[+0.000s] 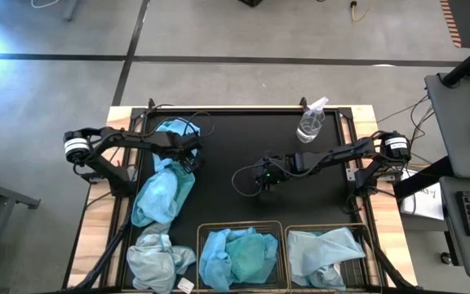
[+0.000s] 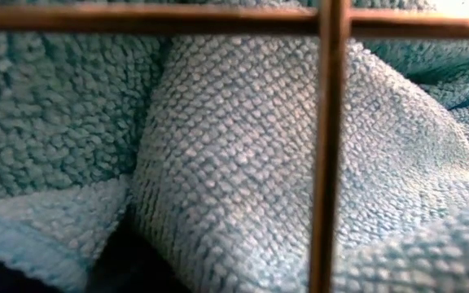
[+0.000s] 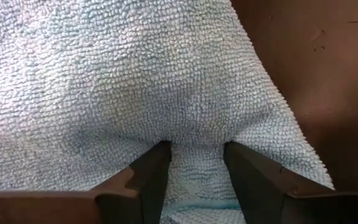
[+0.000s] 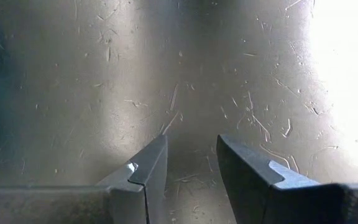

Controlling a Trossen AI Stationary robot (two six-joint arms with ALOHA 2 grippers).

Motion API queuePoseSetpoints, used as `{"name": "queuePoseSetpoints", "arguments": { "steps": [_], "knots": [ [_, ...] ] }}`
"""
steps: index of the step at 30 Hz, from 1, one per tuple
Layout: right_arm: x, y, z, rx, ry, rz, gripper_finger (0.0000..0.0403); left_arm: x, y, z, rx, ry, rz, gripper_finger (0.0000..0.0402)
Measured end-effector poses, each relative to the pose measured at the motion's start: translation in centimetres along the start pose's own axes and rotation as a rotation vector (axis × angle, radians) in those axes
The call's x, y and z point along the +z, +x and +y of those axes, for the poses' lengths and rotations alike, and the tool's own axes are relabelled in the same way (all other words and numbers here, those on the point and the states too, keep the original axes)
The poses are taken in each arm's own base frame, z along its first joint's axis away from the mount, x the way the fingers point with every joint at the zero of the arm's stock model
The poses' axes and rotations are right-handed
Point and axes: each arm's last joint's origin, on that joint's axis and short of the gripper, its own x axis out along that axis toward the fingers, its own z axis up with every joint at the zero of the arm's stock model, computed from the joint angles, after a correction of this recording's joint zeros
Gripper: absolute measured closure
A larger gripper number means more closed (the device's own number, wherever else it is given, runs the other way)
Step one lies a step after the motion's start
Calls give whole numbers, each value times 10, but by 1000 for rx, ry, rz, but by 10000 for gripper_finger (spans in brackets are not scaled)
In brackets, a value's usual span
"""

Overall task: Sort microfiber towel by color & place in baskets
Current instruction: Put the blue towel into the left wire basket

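Observation:
My left gripper's fingers are in from the towel's side edge with cloth spread on both sides of them, so the turquoise towel will hang down both ways when I lift.
Several microfiber towels lie down the black mat's left side: a bright turquoise one at the far end, a longer turquoise one in the middle, and a pale grey-blue one near the front edge. My left gripper stands open, pointing down on the turquoise cloth. Two wire baskets stand at the front. The left basket holds turquoise towels, and the right basket holds a pale one. My right gripper hovers open over the bare mat. My left gripper comes at the turquoise towel from above, slanting down, near one of its side edges. The two open fingertips are set into the cloth's surface with a strip of towel between them, not pinched. The towel lies on the mat.
A clear spray bottle lies at the mat's far right. The low view is filled by towels behind a basket's wire bars. Bare mat lies between the two arms.

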Motion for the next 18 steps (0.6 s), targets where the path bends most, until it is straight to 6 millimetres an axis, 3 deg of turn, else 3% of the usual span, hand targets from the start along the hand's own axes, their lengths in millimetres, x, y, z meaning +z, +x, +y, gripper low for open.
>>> {"name": "queuePoseSetpoints", "arguments": {
  "steps": [4,11,18],
  "knots": [
    [0,0,0,0,0,0,268,0,-3,1,-14,-7,-13,277],
    [0,0,0,0,0,0,268,0,-8,2,-48,-40,-23,390],
    [1,0,0,0,17,-11,268,1,-14,-4,-198,-66,12,400]
  ]
}}
